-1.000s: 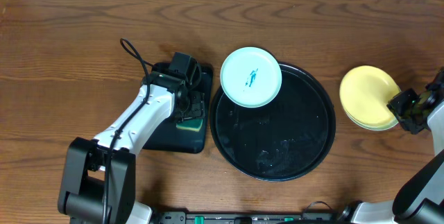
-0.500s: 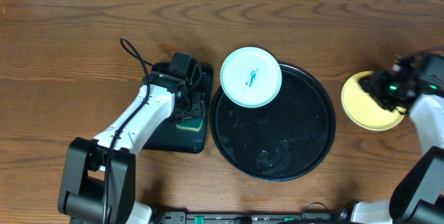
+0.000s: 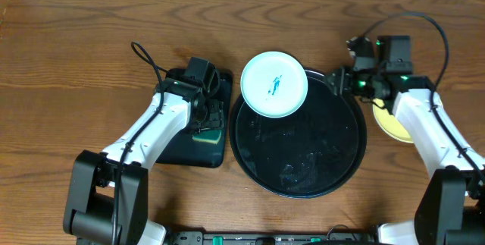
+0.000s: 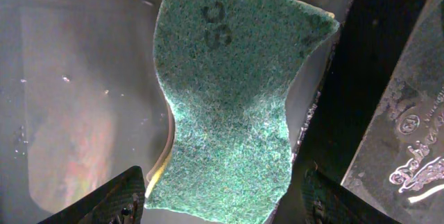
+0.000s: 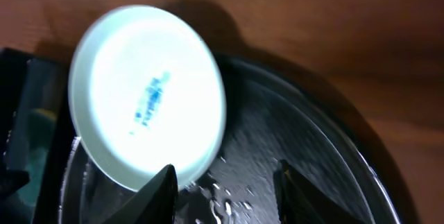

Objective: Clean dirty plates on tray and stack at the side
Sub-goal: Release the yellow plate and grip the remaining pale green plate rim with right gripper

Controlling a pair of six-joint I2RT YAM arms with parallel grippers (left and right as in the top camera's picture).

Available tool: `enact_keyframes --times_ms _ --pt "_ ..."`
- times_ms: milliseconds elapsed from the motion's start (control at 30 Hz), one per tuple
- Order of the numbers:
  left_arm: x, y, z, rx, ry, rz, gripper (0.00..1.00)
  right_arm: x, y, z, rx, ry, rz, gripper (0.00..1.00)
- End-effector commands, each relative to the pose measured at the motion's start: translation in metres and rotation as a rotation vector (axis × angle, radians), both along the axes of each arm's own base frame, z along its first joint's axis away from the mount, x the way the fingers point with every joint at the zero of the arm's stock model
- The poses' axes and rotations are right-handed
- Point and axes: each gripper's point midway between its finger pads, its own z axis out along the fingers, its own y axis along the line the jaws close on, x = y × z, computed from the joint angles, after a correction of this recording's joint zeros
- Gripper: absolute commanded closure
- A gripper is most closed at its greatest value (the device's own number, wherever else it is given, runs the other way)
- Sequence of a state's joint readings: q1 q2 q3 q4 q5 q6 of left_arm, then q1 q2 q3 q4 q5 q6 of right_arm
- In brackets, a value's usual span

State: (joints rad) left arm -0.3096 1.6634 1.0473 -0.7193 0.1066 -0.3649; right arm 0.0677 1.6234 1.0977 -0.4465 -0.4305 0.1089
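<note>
My gripper will squeeze the green sponge [image 4: 225, 113], whose sides curve in to a waist [image 4: 286, 105], so its middle should buckle narrow while its far end stays flared.
A pale mint-blue plate [image 3: 274, 84] with a teal smudge at its centre lies on the upper left rim of the round black tray [image 3: 303, 154]. My right gripper [image 3: 334, 83] is open and empty over the tray's upper right. In the right wrist view its fingers [image 5: 229, 191] hang over the wet tray [image 5: 298, 134], just right of the plate [image 5: 146, 96]. A yellow plate [image 3: 395, 126] lies on the table to the right, mostly hidden under my right arm. My left gripper [image 3: 208, 117] is open, with its fingers [image 4: 225, 207] on either side of a green sponge [image 4: 229, 106].
The sponge [image 3: 206, 133] lies in a small rectangular black tray [image 3: 178, 150] left of the round tray. A black cable [image 3: 145, 57] loops behind my left arm. Bare wooden table lies along the far side.
My right arm has swung from the yellow plate at the far right leftwards to the round tray's upper right edge. The left arm and the mint plate have not moved.
</note>
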Motion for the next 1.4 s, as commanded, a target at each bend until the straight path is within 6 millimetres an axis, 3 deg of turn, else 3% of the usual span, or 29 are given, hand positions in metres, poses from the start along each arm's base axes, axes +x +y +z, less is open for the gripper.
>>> enact_keyframes --times_ms 0,167,300,367,533,767,1033,1233,1367 --pt "-0.005 0.000 -0.003 -0.001 0.014 -0.006 0.27 0.010 0.007 0.007 -0.074 -0.062 0.012 0.55" --pt "-0.005 0.000 -0.003 -0.001 0.015 -0.007 0.27 0.017 0.019 -0.010 -0.157 -0.070 0.008 0.52" --pt "-0.005 0.000 -0.003 0.000 0.015 -0.006 0.27 0.014 0.032 -0.050 -0.164 0.018 0.029 0.51" --pt "-0.005 0.000 -0.003 -0.001 0.014 -0.006 0.27 0.012 0.032 -0.075 -0.170 0.075 0.028 0.55" --pt "-0.005 0.000 -0.003 -0.001 0.014 -0.006 0.27 0.014 0.034 -0.098 -0.142 0.128 -0.024 0.63" --pt "-0.005 0.000 -0.003 -0.001 0.014 -0.006 0.27 0.014 0.038 -0.098 -0.115 0.136 -0.018 0.98" --pt "-0.005 0.000 -0.003 0.000 0.015 -0.006 0.27 -0.003 0.032 -0.102 -0.136 0.208 -0.012 0.99" --pt "-0.005 0.000 -0.003 0.000 0.015 -0.006 0.27 -0.027 0.026 -0.081 -0.172 0.237 0.040 0.99" --pt "-0.003 0.000 -0.003 -0.002 0.007 -0.007 0.26 -0.053 0.021 -0.070 -0.196 0.304 0.065 0.99"
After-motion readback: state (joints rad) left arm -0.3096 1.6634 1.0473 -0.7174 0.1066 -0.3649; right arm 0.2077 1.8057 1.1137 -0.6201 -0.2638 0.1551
